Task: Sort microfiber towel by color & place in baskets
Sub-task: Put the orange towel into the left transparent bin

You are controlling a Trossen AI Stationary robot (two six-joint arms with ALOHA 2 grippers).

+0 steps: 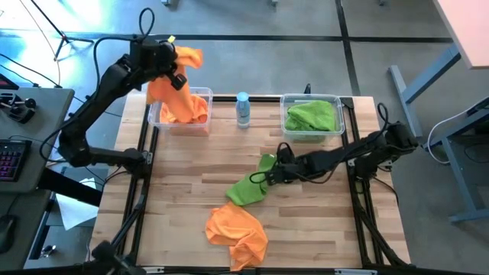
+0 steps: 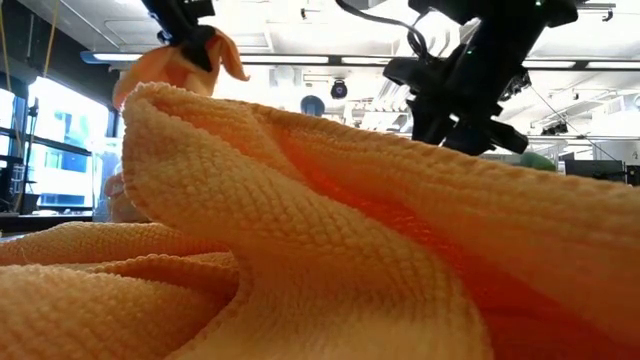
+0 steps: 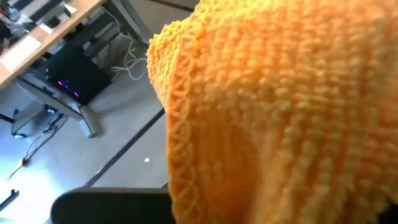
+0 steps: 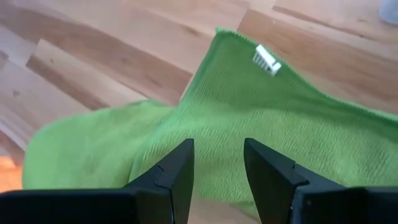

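The orange towel (image 1: 189, 57) is hanging high in my left gripper, over its basket, so next I lower it into the basket (image 1: 188, 112).
My left gripper (image 1: 174, 71) is raised over the left basket (image 1: 155, 122) and is shut on an orange towel (image 1: 186, 90). That basket holds more orange cloth (image 1: 200, 113). The right basket (image 1: 341, 122) holds green towels (image 1: 312, 116). My right gripper (image 4: 217, 168) is open, low over a green towel (image 1: 246, 189) lying flat mid-table, both fingers over a smooth part of it. A crumpled orange towel (image 1: 238, 233) lies near the table's near edge and fills the low view (image 2: 300, 250). My left gripper holds the orange towel by a bunched upper part (image 2: 200, 50) from above, and the cloth hangs below the fingers (image 2: 160, 75). In the left wrist view the towel (image 3: 280, 112) covers the fingers, so the place of contact is hidden. My right gripper may touch the green towel (image 4: 205, 124); I cannot tell.
A small translucent bottle with a blue cap (image 1: 243, 109) stands between the two baskets at the table's far side. Bare wood shows on the table's left half (image 1: 176, 183) and near the right edge. Desks, cables and a keyboard lie beyond the table's left side.
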